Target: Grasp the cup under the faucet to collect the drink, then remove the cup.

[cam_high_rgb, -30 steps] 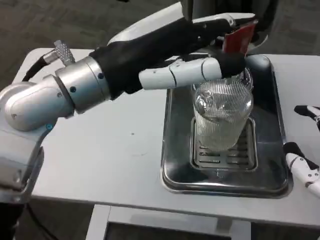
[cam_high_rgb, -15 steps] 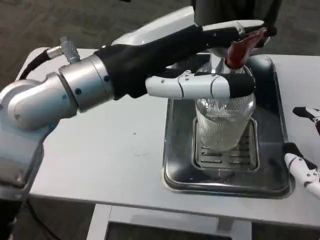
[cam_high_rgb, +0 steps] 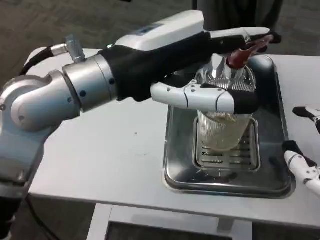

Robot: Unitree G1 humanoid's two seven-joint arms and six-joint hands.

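Note:
The red lever (cam_high_rgb: 245, 54) is tipped over under my fingers, so I expect the cup (cam_high_rgb: 225, 122) to catch drink from the faucet before I lift the cup away.
A clear ribbed cup (cam_high_rgb: 222, 131) stands upright on the slotted grate (cam_high_rgb: 250, 156) of a steel drip tray (cam_high_rgb: 172, 150), under the chrome faucet (cam_high_rgb: 220, 71). Pale yellowish drink shows inside it. My left hand (cam_high_rgb: 200, 65) reaches across from the left. Its upper fingers (cam_high_rgb: 240, 35) lie along the top of the faucet's red lever (cam_high_rgb: 239, 57), and its thumb (cam_high_rgb: 210, 97) stretches across the front of the cup's rim, hiding it. Nothing is gripped between them. My right hand (cam_high_rgb: 302, 152) waits at the picture's right edge beside the tray, fingers apart and holding nothing.
The tray sits on a white table (cam_high_rgb: 110, 155) whose front edge runs just below it. My left forearm (cam_high_rgb: 75, 95) spans the table's left half, above its surface. Dark floor lies beyond the table's far edge.
My left hand has shifted right and lower, its thumb now across the cup's rim. The red lever has tipped over, and the cup's contents have turned from clear to pale yellow.

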